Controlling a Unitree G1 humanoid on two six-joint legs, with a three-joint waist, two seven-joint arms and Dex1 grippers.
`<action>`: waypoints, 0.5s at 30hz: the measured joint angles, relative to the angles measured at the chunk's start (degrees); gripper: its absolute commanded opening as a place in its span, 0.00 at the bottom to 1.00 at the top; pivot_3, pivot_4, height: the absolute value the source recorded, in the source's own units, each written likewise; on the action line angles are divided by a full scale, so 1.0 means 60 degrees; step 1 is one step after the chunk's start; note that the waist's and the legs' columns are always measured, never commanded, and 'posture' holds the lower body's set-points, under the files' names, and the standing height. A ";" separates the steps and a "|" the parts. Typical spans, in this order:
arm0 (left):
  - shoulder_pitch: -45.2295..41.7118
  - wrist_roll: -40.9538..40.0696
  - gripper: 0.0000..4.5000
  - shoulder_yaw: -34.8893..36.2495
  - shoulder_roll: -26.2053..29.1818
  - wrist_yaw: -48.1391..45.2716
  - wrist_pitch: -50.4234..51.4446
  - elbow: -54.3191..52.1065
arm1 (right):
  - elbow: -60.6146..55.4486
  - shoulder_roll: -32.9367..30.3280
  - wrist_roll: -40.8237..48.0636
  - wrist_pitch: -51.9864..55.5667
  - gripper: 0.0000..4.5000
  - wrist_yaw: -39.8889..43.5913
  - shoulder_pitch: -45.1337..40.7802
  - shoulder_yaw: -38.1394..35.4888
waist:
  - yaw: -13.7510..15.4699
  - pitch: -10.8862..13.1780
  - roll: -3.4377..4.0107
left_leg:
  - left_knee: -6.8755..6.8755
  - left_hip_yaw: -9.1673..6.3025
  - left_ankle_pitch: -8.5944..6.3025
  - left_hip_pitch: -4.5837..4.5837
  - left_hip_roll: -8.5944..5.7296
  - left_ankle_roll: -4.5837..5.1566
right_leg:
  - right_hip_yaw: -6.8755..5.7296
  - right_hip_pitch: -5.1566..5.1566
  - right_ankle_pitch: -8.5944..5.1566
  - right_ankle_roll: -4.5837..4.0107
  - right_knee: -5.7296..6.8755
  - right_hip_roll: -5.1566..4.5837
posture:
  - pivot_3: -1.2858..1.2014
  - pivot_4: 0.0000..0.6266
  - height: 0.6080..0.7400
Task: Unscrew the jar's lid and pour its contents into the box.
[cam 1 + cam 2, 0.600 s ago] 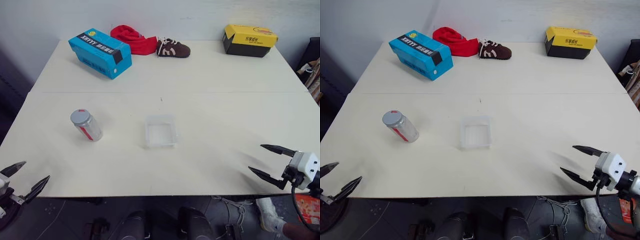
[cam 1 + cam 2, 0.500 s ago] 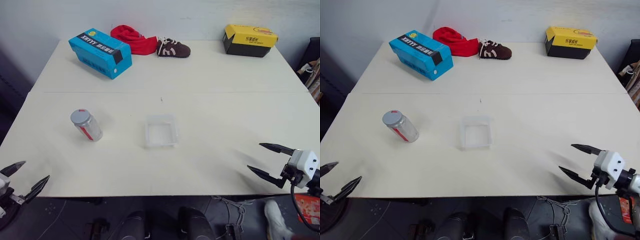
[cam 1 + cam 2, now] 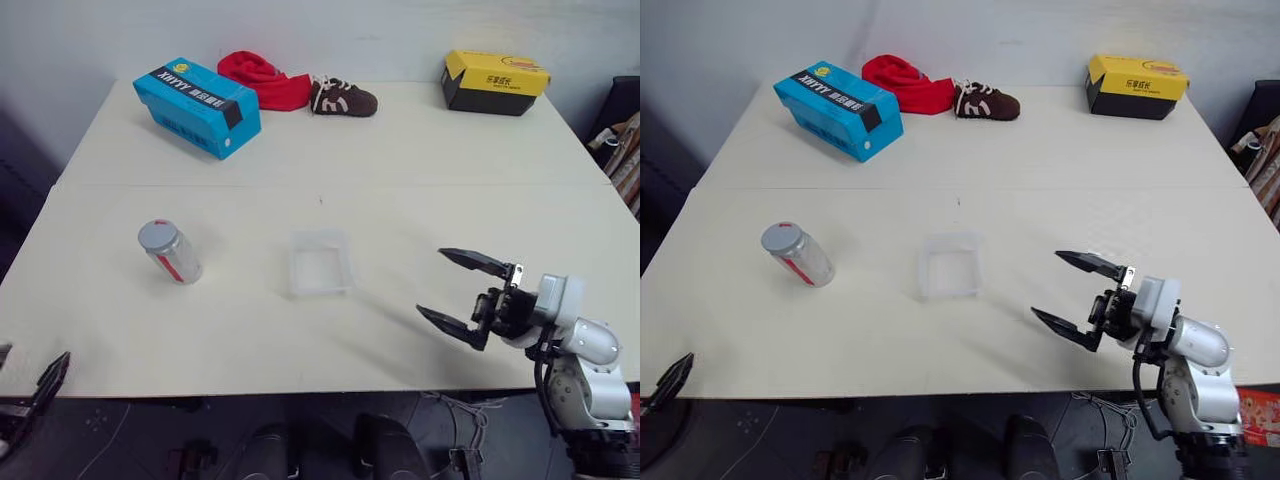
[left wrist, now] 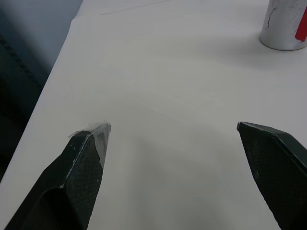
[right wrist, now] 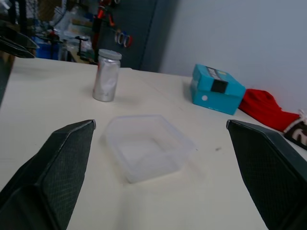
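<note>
My gripper is going to pour the jar (image 3: 171, 252), and the clear box (image 3: 320, 264) waiting for the contents is small and shallow. I should expect the jar to spill just a few loose pieces.
The jar (image 3: 170, 252) stands upright on the left half of the white table, its silver lid (image 3: 157, 234) screwed on; its contents cannot be made out. The clear box (image 3: 321, 262) lies empty at mid-table, right of the jar. My right gripper (image 3: 431, 281) hovers open over the table to the right of the box, fingers pointing left at it; the right wrist view shows the box (image 5: 146, 148) between them and the jar (image 5: 106, 75) beyond. My left gripper (image 4: 171, 127) is open at the table's near left corner, with the jar (image 4: 283, 24) ahead of it.
A blue carton (image 3: 198, 105), a red cloth (image 3: 263, 78) and a small brown shoe (image 3: 343, 97) lie along the far edge. A yellow-and-black carton (image 3: 495, 82) sits at the far right. A seam crosses the table (image 3: 450, 185) behind the box.
My right gripper has swung in from the near right edge to over the table, closer to the box. The left gripper has shifted slightly at the corner. Jar and box have not moved.
</note>
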 measured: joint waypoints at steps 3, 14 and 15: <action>0.0187 0.0116 1.00 -0.0732 -0.1014 0.0644 -0.0031 -0.1814 | 0.0367 0.0005 -0.0044 -0.0288 1.00 0.0411 0.0024 0.0090 | 0.0078 -0.0016 -0.0027 | 0.0001 0.0001 -0.0001 0.0002 -0.0003 0.0001 | 0.0009 0.0004 0.0002 0.0003 -0.0007 -0.0001 | 0.52 0.24 1.00; -0.1822 0.1526 1.00 -0.3352 -0.2395 0.4444 0.1671 -0.4573 | 0.2275 0.0189 -0.0047 -0.1492 1.00 0.1760 0.0220 0.0014 | 0.0146 -0.0027 -0.0039 | 0.0002 0.0011 0.0079 0.0030 0.0001 0.0031 | 0.0008 0.0010 0.0002 0.0001 0.0049 0.0019 | 0.52 0.24 1.00; -0.2049 0.1668 1.00 -0.3562 -0.2396 0.4599 0.1820 -0.4550 | 0.2333 0.0230 -0.0045 -0.1607 1.00 0.1834 0.0293 0.0007 | 0.0147 -0.0027 -0.0039 | 0.0002 0.0012 0.0080 0.0031 0.0001 0.0030 | 0.0008 0.0010 0.0001 0.0001 0.0054 0.0019 | 0.52 0.24 1.00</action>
